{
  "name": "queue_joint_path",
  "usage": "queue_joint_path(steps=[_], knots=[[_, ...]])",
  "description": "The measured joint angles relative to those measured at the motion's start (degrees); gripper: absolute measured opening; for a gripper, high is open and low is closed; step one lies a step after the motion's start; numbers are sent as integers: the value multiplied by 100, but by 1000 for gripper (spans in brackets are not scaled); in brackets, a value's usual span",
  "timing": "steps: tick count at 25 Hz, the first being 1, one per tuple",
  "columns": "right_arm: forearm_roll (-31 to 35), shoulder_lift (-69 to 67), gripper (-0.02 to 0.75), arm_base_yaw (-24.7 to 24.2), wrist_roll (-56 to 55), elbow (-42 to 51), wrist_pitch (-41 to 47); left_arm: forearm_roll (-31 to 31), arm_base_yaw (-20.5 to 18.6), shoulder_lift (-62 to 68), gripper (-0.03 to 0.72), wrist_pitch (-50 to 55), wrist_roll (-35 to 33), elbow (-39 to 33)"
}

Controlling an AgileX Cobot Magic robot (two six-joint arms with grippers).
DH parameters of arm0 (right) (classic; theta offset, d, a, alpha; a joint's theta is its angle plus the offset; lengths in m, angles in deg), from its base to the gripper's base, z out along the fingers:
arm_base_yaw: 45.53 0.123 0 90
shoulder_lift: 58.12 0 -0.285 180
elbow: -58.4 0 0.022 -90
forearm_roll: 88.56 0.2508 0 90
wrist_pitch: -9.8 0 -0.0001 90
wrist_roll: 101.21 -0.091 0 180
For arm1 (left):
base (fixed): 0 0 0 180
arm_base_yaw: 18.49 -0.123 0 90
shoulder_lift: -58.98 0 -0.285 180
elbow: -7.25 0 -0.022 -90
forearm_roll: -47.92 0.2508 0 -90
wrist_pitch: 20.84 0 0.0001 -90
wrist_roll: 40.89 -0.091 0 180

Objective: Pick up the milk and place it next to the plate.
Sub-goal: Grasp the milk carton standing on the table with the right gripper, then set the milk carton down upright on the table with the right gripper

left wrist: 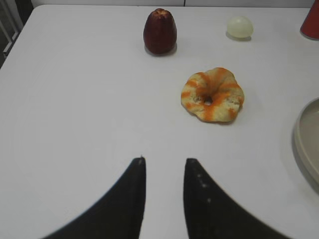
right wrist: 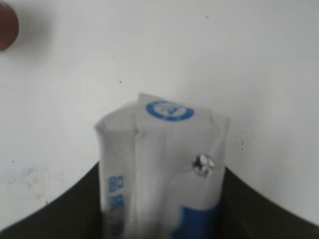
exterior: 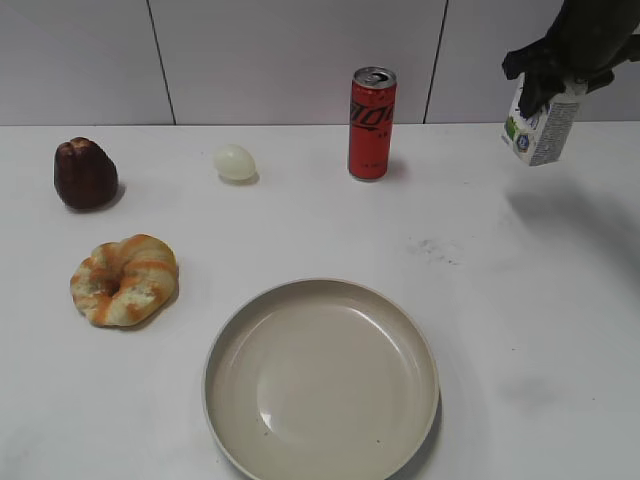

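Note:
The milk (exterior: 538, 138) hangs with its base down, and the spot (exterior: 488, 358) beside the plate is clear. My right gripper keeps carrying the milk there until the milk's base touches down.
The milk (exterior: 540, 126), a small white carton with blue lettering and a green-blue logo, hangs tilted in the air at the far right, above the table. My right gripper (exterior: 548, 82) is shut on its top. In the right wrist view the milk (right wrist: 162, 169) fills the space between the jaws (right wrist: 160, 174). The plate (exterior: 322, 378), a wide beige dish, lies at the front middle; its rim shows at the right edge of the left wrist view (left wrist: 304, 144). My left gripper (left wrist: 164, 162) is open and empty over bare table.
A tall red soda can (exterior: 371, 124) stands at the back middle. A pale egg (exterior: 235, 162), a dark red apple (exterior: 84, 174) and an orange-striped ring bread (exterior: 125, 279) lie on the left. Bare white table lies right of the plate.

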Motion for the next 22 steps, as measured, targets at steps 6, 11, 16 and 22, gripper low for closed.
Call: queue_joint_path(steps=[6, 11, 16, 22], knots=[[-40, 909, 300, 450, -178, 1218, 101, 0, 0, 0, 208, 0, 0, 0], [-186, 2031, 300, 1108, -664, 2839, -864, 0, 0, 0, 208, 0, 0, 0], [-227, 2743, 300, 1671, -1130, 4288, -1652, 0, 0, 0, 208, 0, 0, 0], [-251, 2867, 300, 1871, -1439, 5282, -2068, 0, 0, 0, 208, 0, 0, 0]])
